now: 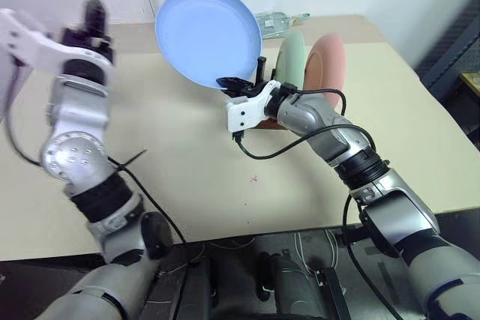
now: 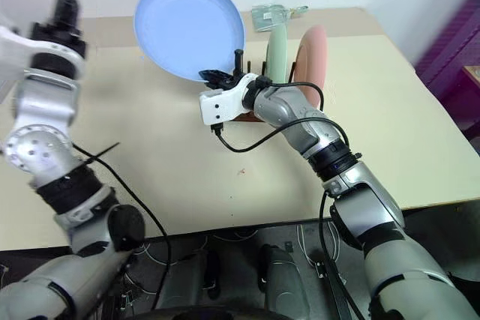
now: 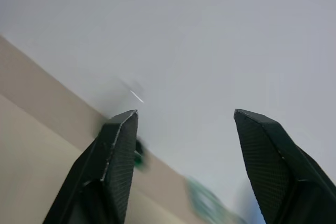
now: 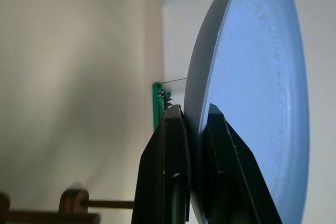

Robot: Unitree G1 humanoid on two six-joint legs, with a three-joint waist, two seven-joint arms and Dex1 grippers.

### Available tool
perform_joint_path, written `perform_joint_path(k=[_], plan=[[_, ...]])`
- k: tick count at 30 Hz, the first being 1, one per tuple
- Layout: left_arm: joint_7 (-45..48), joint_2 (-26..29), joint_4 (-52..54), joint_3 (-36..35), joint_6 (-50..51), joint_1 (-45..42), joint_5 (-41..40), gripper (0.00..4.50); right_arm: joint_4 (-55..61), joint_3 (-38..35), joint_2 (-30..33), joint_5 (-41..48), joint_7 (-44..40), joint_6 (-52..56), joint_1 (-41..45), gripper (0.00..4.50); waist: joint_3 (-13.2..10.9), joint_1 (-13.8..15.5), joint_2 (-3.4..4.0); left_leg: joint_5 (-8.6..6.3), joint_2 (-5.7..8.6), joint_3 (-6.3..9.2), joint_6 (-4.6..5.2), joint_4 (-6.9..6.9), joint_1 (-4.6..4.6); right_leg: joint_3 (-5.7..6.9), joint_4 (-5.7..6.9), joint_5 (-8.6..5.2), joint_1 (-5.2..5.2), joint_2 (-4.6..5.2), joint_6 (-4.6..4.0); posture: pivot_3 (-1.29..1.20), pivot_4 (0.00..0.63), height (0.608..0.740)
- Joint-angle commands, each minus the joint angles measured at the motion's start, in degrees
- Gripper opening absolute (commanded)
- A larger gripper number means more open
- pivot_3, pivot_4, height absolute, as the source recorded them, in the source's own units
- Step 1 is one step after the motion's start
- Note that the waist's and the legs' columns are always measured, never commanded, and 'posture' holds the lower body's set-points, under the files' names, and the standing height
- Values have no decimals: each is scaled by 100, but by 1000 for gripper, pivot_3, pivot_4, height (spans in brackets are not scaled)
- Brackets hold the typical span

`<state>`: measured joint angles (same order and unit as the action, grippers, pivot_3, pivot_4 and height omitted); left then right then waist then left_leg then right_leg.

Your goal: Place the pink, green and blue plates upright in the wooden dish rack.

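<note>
The blue plate (image 1: 208, 35) stands with its broad side to the rack's slots, so my right gripper needs to turn it edge-on, parallel to the green plate (image 1: 291, 59), before lowering it in.
My right gripper (image 1: 235, 82) is shut on the lower rim of the blue plate (image 1: 208, 34), holding it upright above the table just left of the rack. In the right wrist view both fingers (image 4: 167, 145) pinch that rim. The green plate (image 1: 292, 56) and the pink plate (image 1: 327, 65) stand upright side by side in the wooden dish rack (image 4: 73, 202), which my right arm mostly hides. My left gripper (image 3: 184, 114) is raised at the far left, away from the plates, open and empty.
The beige table (image 1: 187, 155) has bare room to the left of and in front of the rack. A clear container with green parts (image 1: 281, 19) lies at the back edge behind the plates. Black cables hang from both wrists.
</note>
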<state>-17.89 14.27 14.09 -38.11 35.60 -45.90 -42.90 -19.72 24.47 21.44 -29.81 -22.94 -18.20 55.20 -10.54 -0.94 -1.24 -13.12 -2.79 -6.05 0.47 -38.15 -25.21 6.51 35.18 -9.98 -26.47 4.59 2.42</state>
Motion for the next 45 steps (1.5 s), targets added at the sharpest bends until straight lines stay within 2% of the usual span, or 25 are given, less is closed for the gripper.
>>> perform_joint_path(k=[1, 4, 6, 10, 13, 17, 24, 35, 38, 44, 45], plan=[[584, 838, -257, 418, -270, 673, 857, 3058, 948, -763, -635, 1647, -355, 447, 47, 0, -1, -6, 1, 0, 0, -6, 0, 1, 0, 0, 0, 0, -1, 1, 0, 0, 150, 730], [1258, 1389, -488, 1240, -328, 1609, 1561, 3058, 1938, -1592, -1432, 3686, -607, 2097, 43, 0, -2, 19, 6, 2, -6, -7, -4, 3, -1, -1, 5, 1, -4, 0, -1, 0, 150, 730], [1614, 1549, -468, 1892, -469, 2106, 2022, 3058, 2380, -2173, -1807, 4623, -248, 3206, 117, 0, 2, 83, 0, 3, -12, 4, -7, 0, -2, 7, 5, 0, 5, 6, -2, 0, 150, 730], [2235, 1276, -110, 2659, -835, 2735, 2229, 3058, 2784, -3309, -2321, 6141, 1045, 4964, 321, 0, 7, 180, -8, -10, -12, 18, -23, -8, -11, 6, -12, -4, 6, 25, -32, 0, 150, 730], [2775, 1068, 163, 3218, -1275, 3159, 2374, 3058, 2942, -3717, -2453, 6856, 1658, 5802, 259, 0, 5, 157, -3, -12, -14, 3, -24, 1, -20, 4, -14, -1, -10, 55, -40, 0, 150, 730], [3401, 740, 443, 3406, -1213, 3389, 1893, 3058, 2840, -3860, -2404, 7015, 2180, 6341, 108, 0, 0, 80, 8, -7, -21, -10, -15, 21, -25, 2, -3, 1, -31, 44, -36, 0, 150, 730], [4244, 912, 783, 3566, -973, 3566, 1599, 3058, 2606, -3748, -2137, 6895, 2241, 6594, 17, 0, -5, 1, 28, 2, -23, -12, -2, 18, -18, 3, 10, 2, -32, 4, -29, 0, 150, 730], [4461, 949, 1083, 3669, -683, 3685, 1548, 3058, 2155, -3708, -1969, 6857, 2253, 7066, 63, 0, -6, 12, 29, 2, -22, -7, -1, 13, -19, 3, 4, -1, -27, 7, -25, 0, 150, 730], [4460, 933, 1099, 3668, -659, 3686, 1558, 3114, 2091, -3720, -1961, 6846, 2245, 7043, 96, 1077, -6, 9, 30, 2, -23, -8, -1, 14, -19, 3, 4, -1, -27, 6, -25, 0, 150, 730], [4461, 899, 1136, 3665, -598, 3709, 1557, 3114, 2259, -3305, -1713, 6404, 1944, 6625, 156, 4066, -7, 18, 31, 1, -23, -7, -1, 14, -20, 3, 2, -4, -27, 6, -20, 0, 150, 730], [4457, 890, 1144, 3672, -591, 3716, 1556, 3114, 2379, -3110, -1577, 6223, 1793, 6460, 162, 4066, -8, 19, 32, 1, -23, -6, -1, 14, -20, 3, 2, -4, -27, 7, -20, 0, 150, 730]])
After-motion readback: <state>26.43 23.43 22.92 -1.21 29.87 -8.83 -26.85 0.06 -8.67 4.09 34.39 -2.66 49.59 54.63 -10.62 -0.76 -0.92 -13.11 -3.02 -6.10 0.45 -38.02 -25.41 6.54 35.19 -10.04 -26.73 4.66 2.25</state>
